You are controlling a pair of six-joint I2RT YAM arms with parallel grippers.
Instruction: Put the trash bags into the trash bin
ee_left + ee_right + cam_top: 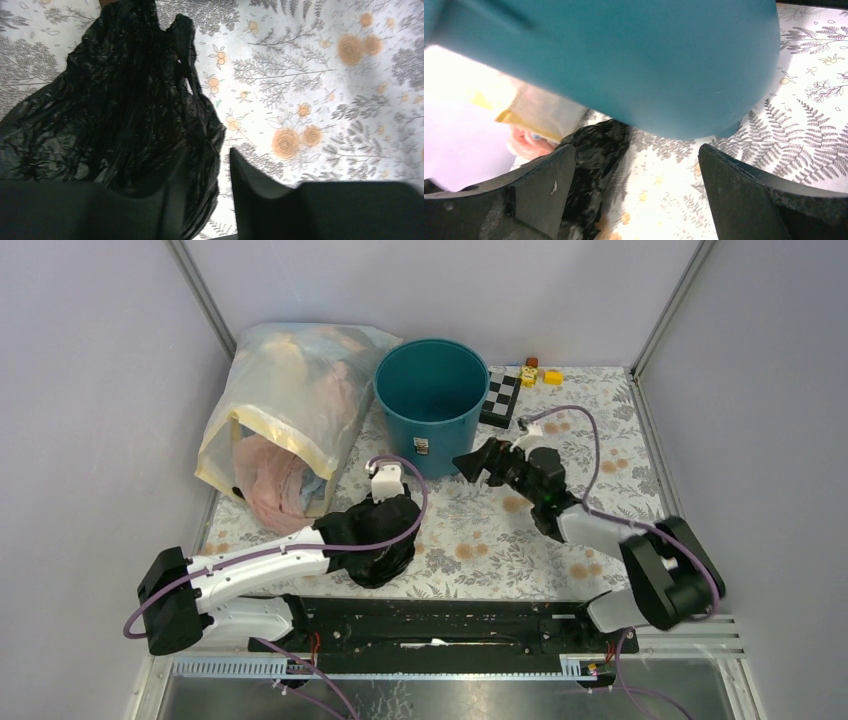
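Observation:
The black trash bag is lying bunched up in thin, crumpled folds, so it will open out into a wide, empty sack when I pull it open.
The black trash bag lies bunched on the flowered table near the front, under my left gripper. In the left wrist view the glossy bag fills the left side and a fold of it hangs between the fingers of my left gripper. The jaws stand narrowly apart, with a strip of table showing beside the right finger. The teal trash bin stands upright at the back. My right gripper is open and empty, raised beside the bin. In the right wrist view, the bin fills the top.
A big translucent yellowish bag of clothes leans left of the bin. A checkered card and small yellow blocks lie at the back right. Grey walls close in the table. The black bag also shows in the right wrist view.

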